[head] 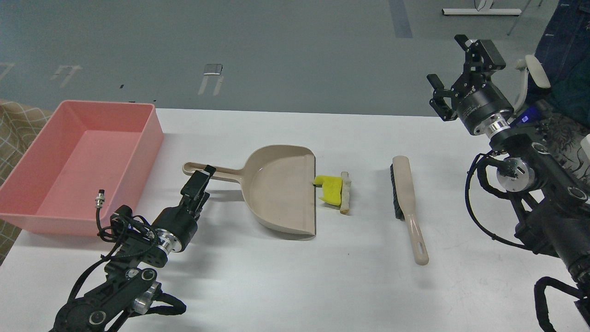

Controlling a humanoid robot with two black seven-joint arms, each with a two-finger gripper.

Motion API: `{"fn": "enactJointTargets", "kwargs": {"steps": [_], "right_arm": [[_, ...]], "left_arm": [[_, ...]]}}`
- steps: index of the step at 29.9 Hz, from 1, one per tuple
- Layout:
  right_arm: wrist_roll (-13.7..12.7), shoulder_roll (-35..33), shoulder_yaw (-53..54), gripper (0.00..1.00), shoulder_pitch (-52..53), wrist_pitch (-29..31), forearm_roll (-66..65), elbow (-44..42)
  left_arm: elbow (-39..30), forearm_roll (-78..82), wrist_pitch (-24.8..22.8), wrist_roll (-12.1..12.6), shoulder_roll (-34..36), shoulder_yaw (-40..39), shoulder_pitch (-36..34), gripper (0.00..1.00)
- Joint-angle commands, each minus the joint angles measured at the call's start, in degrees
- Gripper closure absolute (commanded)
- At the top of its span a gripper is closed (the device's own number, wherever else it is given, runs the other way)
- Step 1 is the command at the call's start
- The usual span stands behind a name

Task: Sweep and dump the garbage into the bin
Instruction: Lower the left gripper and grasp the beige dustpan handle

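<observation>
My gripper will tip the beige dustpan point(278, 189) over the pink bin, and all the garbage should slide out because the dustpan's opening point(315, 194) has a flat, rimless edge.
The garbage lies just right of the open mouth of the beige dustpan point(281, 189): a yellow sponge chunk point(330, 189) and a pale beige strip point(345, 192) touching it. The pink bin point(154, 138) stands at the table's far left and looks empty. My left gripper point(203, 182) is open, with its fingertips just at the end of the dustpan's handle point(216, 171); it holds nothing. My right gripper point(457, 67) is open and empty, raised high at the right, well away from the garbage.
A beige hand brush point(405, 203) with black bristles lies flat on the white table point(295, 276), right of the garbage, handle toward me. A chair and dark cloth are past the table's right edge.
</observation>
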Motion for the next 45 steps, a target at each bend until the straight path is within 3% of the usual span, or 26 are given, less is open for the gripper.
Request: {"fn": "enactJointTargets", "kwargs": {"steps": [1, 11, 26, 30, 40, 43, 45], "right_arm": [[-0.01, -0.08, 0.01, 0.00, -0.03, -0.35, 0.00, 0.11], [-0.10, -0.08, 0.01, 0.00, -0.03, -0.44, 0.00, 0.11], [-0.10, 0.01, 0.01, 0.00, -0.29, -0.53, 0.00, 0.11], [-0.10, 0.01, 0.01, 0.00, -0.55, -0.53, 0.00, 0.11], [-0.10, -0.08, 0.01, 0.00, -0.73, -0.53, 0.00, 0.11], [-0.10, -0.08, 0.01, 0.00, -0.73, -0.53, 0.00, 0.11], [-0.10, -0.08, 0.10, 0.00, -0.64, -0.53, 0.00, 0.11]], "left_arm": [[0.56, -0.13, 0.77, -0.01, -0.31, 0.08, -0.90, 0.08], [2.13, -0.21, 0.86, 0.16, -0.66, 0.17, -1.52, 0.28], [5.57, -1.09, 0.86, 0.08, -1.45, -0.01, -4.24, 0.30], [5.57, -1.09, 0.86, 0.08, -1.71, 0.08, -4.85, 0.40], [5.57, -1.09, 0.86, 0.25, -1.71, 0.08, -5.65, 0.41], [5.57, -1.01, 0.86, 0.25, -1.63, 0.08, -5.65, 0.56], [5.57, -0.92, 0.86, 0.34, -1.45, 0.08, -5.65, 0.72]]}}
